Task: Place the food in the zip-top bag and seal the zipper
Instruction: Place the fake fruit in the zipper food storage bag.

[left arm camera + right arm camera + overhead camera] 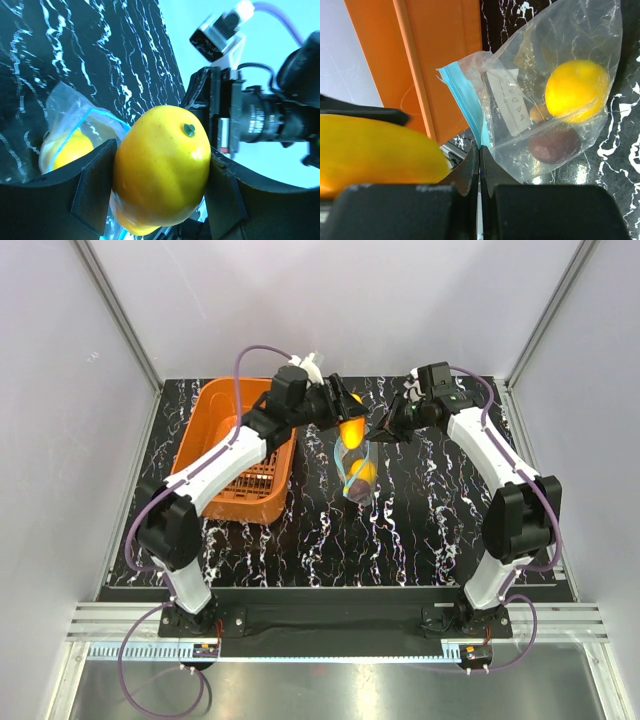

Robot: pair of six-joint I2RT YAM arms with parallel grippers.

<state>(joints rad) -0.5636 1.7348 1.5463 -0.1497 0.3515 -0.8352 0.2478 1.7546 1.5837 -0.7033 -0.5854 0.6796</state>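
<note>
The yellow-orange fruit's loose end (pixel 351 442) is over the bag's opening (pixel 352 459), so my left gripper should go on moving down until the fruit is past the bag's zipper, then let go.
My left gripper (pixel 160 185) is shut on a yellow-orange fruit (pixel 160 165) and holds it at the open mouth of the clear zip-top bag (pixel 357 468), seen from above as an orange piece (pixel 351 430). My right gripper (pixel 480 150) is shut on the bag's light-blue zipper strip (pixel 467 100) and holds the mouth up. Inside the bag lie a yellow round fruit (pixel 576 91), a dark reddish-purple piece (pixel 554 145), a small orange piece (pixel 538 112) and a white slip. The bag with one yellow fruit also shows in the left wrist view (pixel 70 135).
The orange slotted basket (pixel 232 445) stands at the back left of the black marbled table (pixel 330 540), right beside the bag; its wall fills the left of the right wrist view (pixel 440 55). White walls close in the table's sides and back.
</note>
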